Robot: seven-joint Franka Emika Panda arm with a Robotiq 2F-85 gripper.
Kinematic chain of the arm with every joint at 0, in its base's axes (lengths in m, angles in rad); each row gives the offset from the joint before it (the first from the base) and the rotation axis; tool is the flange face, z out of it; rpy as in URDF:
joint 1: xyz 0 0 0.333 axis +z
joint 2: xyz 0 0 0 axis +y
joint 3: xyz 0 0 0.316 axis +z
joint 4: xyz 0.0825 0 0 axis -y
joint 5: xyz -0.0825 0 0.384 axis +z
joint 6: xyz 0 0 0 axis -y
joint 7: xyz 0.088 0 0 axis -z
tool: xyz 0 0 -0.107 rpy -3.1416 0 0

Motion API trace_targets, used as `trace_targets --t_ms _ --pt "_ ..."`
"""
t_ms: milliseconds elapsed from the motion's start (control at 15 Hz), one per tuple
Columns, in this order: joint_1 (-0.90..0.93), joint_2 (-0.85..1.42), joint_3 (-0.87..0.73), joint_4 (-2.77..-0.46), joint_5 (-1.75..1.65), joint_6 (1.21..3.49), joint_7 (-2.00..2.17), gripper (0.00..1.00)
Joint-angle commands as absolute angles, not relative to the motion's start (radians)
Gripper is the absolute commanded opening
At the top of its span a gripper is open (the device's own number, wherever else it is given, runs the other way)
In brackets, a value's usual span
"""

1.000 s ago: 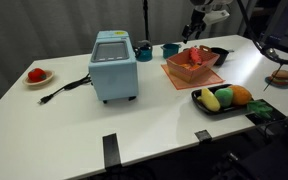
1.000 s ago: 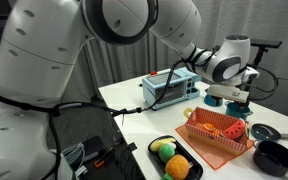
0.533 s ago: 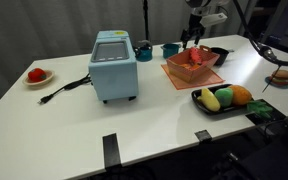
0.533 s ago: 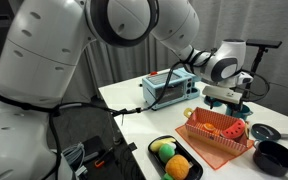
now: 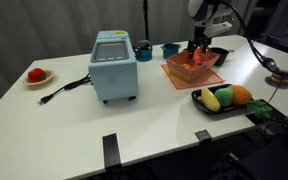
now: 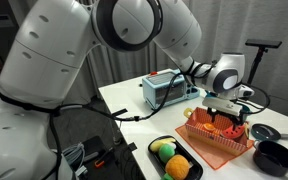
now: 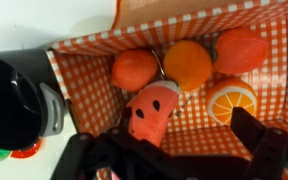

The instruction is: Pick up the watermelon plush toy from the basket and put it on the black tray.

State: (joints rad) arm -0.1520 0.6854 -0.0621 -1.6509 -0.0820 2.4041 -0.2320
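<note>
The open fingers are in line across the watermelon's narrow width (image 7: 153,108), and the basket's bottom (image 7: 192,122) is clear beside it. My gripper should continue to go down until there is a finger on each side of the watermelon.
The watermelon plush toy (image 7: 152,110), red with black seeds and a green rind edge, lies in the orange checkered basket (image 7: 82,82) among other fruit toys. My gripper (image 7: 184,122) is open and just above the basket, with the left finger next to the watermelon and the right finger by an orange slice toy (image 7: 231,100). In both exterior views the gripper (image 5: 199,52) (image 6: 225,120) is still above the basket (image 6: 222,132). The black tray (image 5: 198,97) (image 6: 155,160) holds a yellow-green toy and an orange round toy.
A light-blue appliance (image 5: 114,65) stands mid-table with its cord trailing. A round black pot (image 5: 220,54) (image 7: 9,100) sits right beside the basket. A toy kettle and a teal pot stand behind. A red fruit on a small plate (image 5: 36,75) is far off.
The gripper has come down toward the basket, and now hovers just above the toys inside.
</note>
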Motion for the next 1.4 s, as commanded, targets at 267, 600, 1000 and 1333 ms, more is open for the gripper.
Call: trace_targets --t_ms 267,600,1000,1333 --pt "-0.111 0.746 -0.127 -1.677 -0.156 2.541 -0.095 1.0" --pt "-0.104 0.805 -0.142 -1.654 -0.144 2.695 -0.039 1.0" --pt "-0.09 0.834 -0.167 -1.65 -0.139 2.775 -0.01 0.68" --pt "-0.089 0.809 -0.175 -1.668 -0.142 2.785 -0.017 0.29"
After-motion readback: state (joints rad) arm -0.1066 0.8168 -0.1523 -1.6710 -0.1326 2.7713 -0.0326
